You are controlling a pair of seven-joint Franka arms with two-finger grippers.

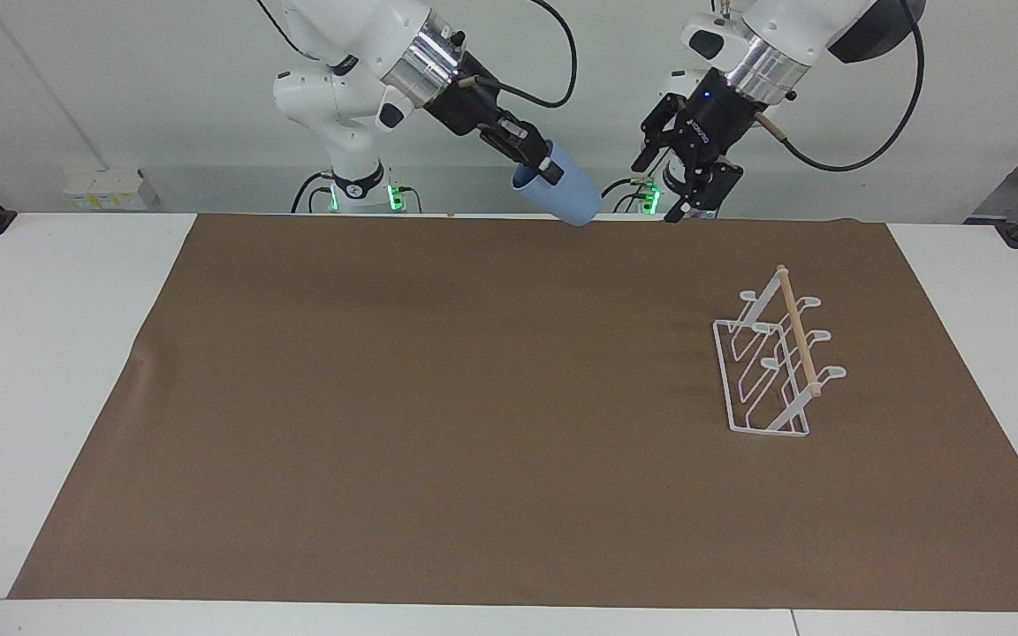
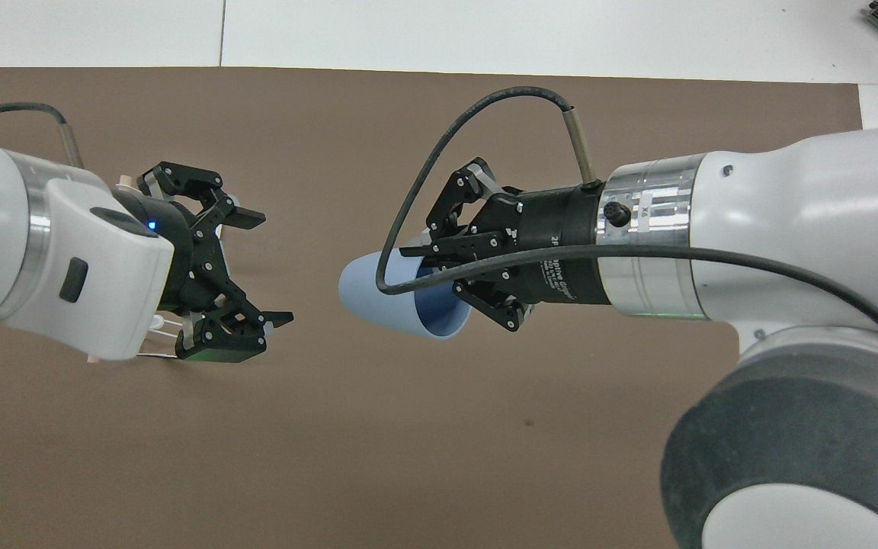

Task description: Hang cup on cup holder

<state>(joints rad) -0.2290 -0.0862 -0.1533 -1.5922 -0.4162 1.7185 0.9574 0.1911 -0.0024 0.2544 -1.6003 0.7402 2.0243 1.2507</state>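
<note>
The cup's closed end [image 2: 350,284] faces the open fingers of my left gripper, so I should go on moving my left gripper in until its fingers straddle the cup's body [image 2: 382,299] before I close it.
My right gripper [image 1: 545,168] is shut on the rim of the light blue cup [image 1: 566,193], one finger inside it. It holds the cup tilted, high over the middle of the mat; the overhead view shows the gripper [image 2: 439,259] and the cup [image 2: 382,293] too. My left gripper [image 1: 661,190] is open and empty in the air beside the cup, its jaws turned toward it, a gap between them [image 2: 264,267]. The white wire cup holder [image 1: 799,340] stands empty on the mat toward the left arm's end. In the overhead view the left arm hides most of it.
A brown mat [image 1: 474,397] covers most of the white table [image 1: 41,353]. A small dark speck [image 2: 528,422] lies on the mat. The right arm's cable [image 2: 439,145] loops above the cup.
</note>
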